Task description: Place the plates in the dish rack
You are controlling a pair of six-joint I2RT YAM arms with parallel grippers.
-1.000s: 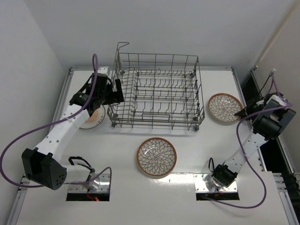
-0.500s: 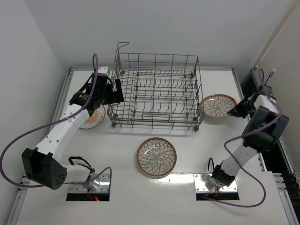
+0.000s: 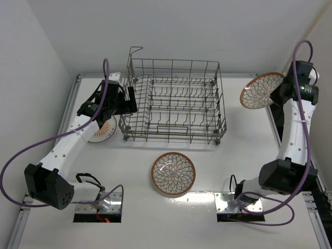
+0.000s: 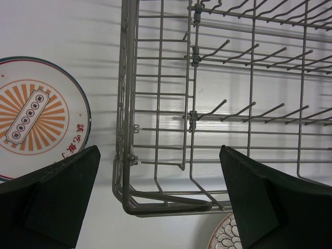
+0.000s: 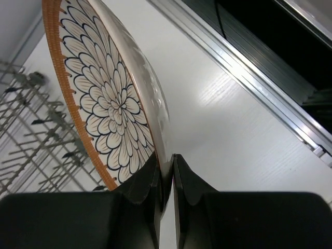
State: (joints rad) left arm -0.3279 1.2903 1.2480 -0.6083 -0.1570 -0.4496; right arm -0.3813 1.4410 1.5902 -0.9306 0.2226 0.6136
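My right gripper should swing in the floral plate in my right gripper (image 3: 261, 91), slanting out beside the dish rack, and turn it upright over the rack's end wires (image 3: 209, 108).
The grey wire dish rack (image 3: 174, 101) stands at the back middle of the table, and it holds no plates. My right gripper (image 3: 277, 93) is shut on the rim of a floral plate (image 3: 261, 90), held tilted in the air right of the rack; in the right wrist view the plate (image 5: 111, 98) stands on edge between my fingers (image 5: 148, 181). A second floral plate (image 3: 173, 174) lies flat in front of the rack. A sunburst plate (image 3: 102, 128) lies left of the rack, partly under my left arm. My left gripper (image 3: 128, 101) is open by the rack's left end (image 4: 155, 119).
The table's metal rail (image 3: 274, 124) and a dark gap run along the right side. White walls close in at the left and back. The rack's raised corner loop (image 3: 136, 50) stands at its back left.
My right gripper has lifted the floral plate off the table beside the rack and raised it up and to the right, tilting it on edge. The left arm has not moved.
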